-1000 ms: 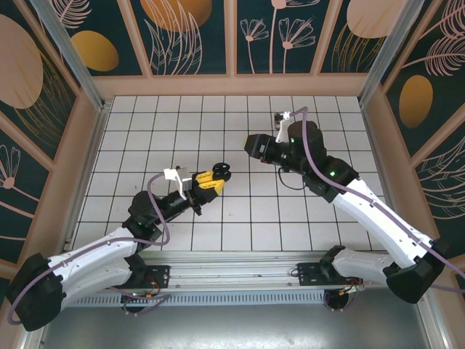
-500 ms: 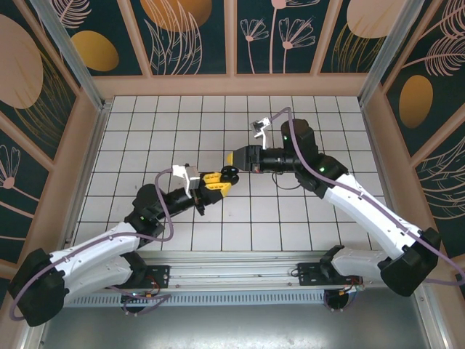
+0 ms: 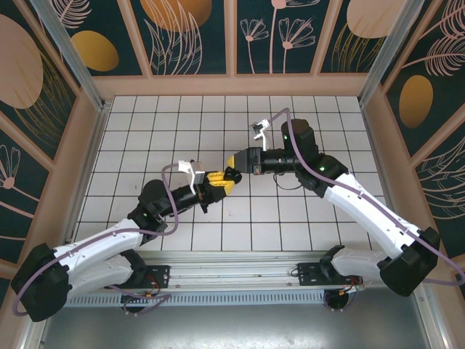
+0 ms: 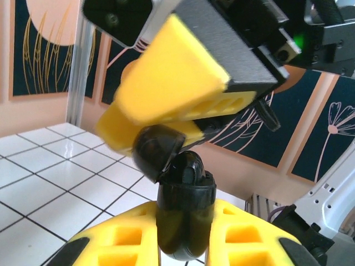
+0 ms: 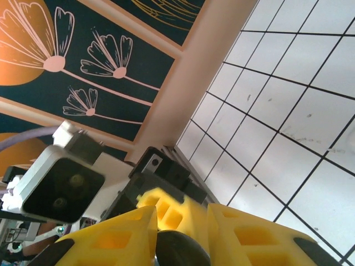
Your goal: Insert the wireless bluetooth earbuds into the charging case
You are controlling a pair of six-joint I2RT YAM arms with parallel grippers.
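My left gripper should keep holding the charging case's body point(image 4: 186, 228) with its fingers around it, clear of the case's open lid, until the lid shuts, and then release it on the tiles point(image 3: 211, 142).
The black charging case point(image 4: 186, 221) stands upright between my left gripper's point(image 4: 186, 215) yellow fingers point(image 4: 249, 233), which are shut on it. Its lid point(image 4: 157, 149) is tipped open to the left, and one dark earbud point(image 4: 191, 174) sits in the opening. In the top view the left gripper point(image 3: 226, 182) meets my right gripper point(image 3: 234, 161) above mid-table. The right gripper's yellow fingers point(image 4: 172, 83) hang just over the lid. In the right wrist view the right gripper point(image 5: 182, 207) has a gap between its fingers with a dark rounded shape point(image 5: 180, 249) low in it; I cannot tell if it is gripped.
The white tiled table point(image 3: 145, 138) is boxed in by tan wooden walls point(image 3: 232, 86) and metal posts. A loose purple cable loops over each arm, the right arm's cable point(image 3: 280, 116) arching near the back tiles. The left wrist camera point(image 5: 61, 188) faces the right gripper closely.
My right gripper turned and swung down-left until its yellow fingers reached the case. My left arm pushed the case a little forward and right.
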